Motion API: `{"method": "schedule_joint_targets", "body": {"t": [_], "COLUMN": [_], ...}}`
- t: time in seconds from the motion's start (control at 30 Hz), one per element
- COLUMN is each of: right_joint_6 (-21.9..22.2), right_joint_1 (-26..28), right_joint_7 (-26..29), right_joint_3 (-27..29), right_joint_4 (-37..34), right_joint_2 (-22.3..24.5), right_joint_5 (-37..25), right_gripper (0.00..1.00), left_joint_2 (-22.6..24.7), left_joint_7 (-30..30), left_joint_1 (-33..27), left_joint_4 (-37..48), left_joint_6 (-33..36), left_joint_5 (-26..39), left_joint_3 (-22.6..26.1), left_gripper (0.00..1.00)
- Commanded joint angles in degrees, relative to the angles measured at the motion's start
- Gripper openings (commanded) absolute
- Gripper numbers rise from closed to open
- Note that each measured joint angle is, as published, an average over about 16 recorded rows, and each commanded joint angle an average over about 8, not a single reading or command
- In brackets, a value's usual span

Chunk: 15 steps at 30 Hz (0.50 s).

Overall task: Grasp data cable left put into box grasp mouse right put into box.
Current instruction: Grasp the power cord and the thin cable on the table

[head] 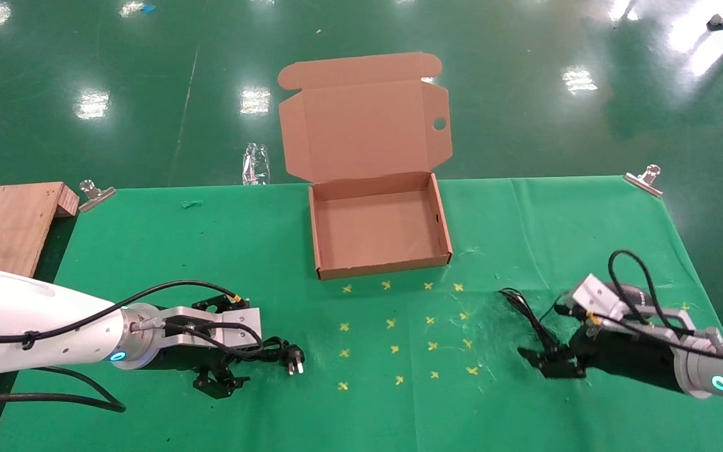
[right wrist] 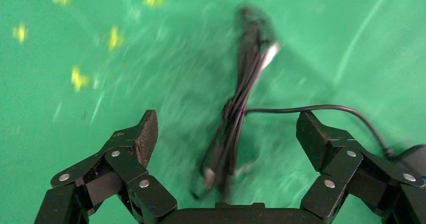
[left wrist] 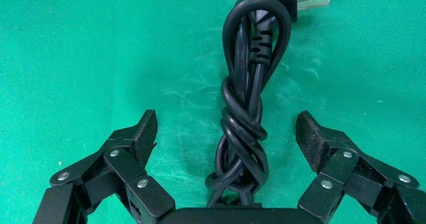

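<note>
The black mouse [right wrist: 414, 160] will hang and swing when I lift the bundled wire, because a short piece of wire [right wrist: 324, 107] goes from the bundled wire to the mouse.
The power cable [left wrist: 251, 58] lies coiled on the green cloth, its two-pin plug [head: 295, 361] pointing away from the arm. My left gripper [left wrist: 226, 128] is open, one finger on each side of the coil and neither touching it. Low at the table's right, my right gripper [right wrist: 226, 128] is open over the mouse's bundled thin wire [right wrist: 238, 108]. The black mouse [right wrist: 414, 156] lies just outside one finger and is mostly hidden behind the wrist in the head view [head: 634, 294]. The brown box [head: 321, 251] stands empty at the table's far middle, lid up.
A wooden board [head: 4, 226] borders the table's left side. Metal clips [head: 95, 194] [head: 644, 179] hold the cloth at the far corners. Yellow cross marks [head: 399, 326] dot the cloth between the grippers and in front of the box.
</note>
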Motion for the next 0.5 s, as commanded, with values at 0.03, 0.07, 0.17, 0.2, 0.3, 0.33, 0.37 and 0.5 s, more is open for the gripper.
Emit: {"method": "schedule_joint_targets", "body": {"t": [0.03,0.07,0.17,0.2,0.3,0.33,0.37,0.5], "right_joint_6": [0.4,0.5,0.6,0.6,0.4,0.4,0.4,0.2], "right_joint_1": [-0.2,-0.2,-0.3,-0.3,-0.3,-0.3,-0.2,-0.1], "right_joint_7": [-0.9,-1.0,-1.0,-1.0,-0.9,-0.8,-0.8,-0.7], "right_joint_3": [0.7,0.8,0.9,0.9,0.7,0.7,0.6,0.5], "right_joint_4": [-0.6,-0.7,-0.8,-0.8,-0.7,-0.7,-0.7,-0.5], "right_joint_2": [-0.3,-0.3,-0.3,-0.3,-0.3,-0.3,-0.3,-0.3], "right_joint_5": [1.0,1.2,1.5,1.4,1.1,1.1,1.0,0.7], "right_gripper": [0.67,0.55,0.17,0.05,0.00,0.00,0.00,0.00], "left_joint_2": [0.0,0.0,0.0,0.0,0.0,0.0,0.0,0.0], "left_joint_7": [0.0,0.0,0.0,0.0,0.0,0.0,0.0,0.0], "left_joint_1": [0.0,0.0,0.0,0.0,0.0,0.0,0.0,0.0], "left_joint_4": [0.0,0.0,0.0,0.0,0.0,0.0,0.0,0.0], "left_joint_6": [0.0,0.0,0.0,0.0,0.0,0.0,0.0,0.0], "left_joint_5": [0.0,0.0,0.0,0.0,0.0,0.0,0.0,0.0], "left_joint_3": [0.0,0.0,0.0,0.0,0.0,0.0,0.0,0.0], "left_gripper": [0.67,0.54,0.17,0.06,0.00,0.00,0.00,0.00]}}
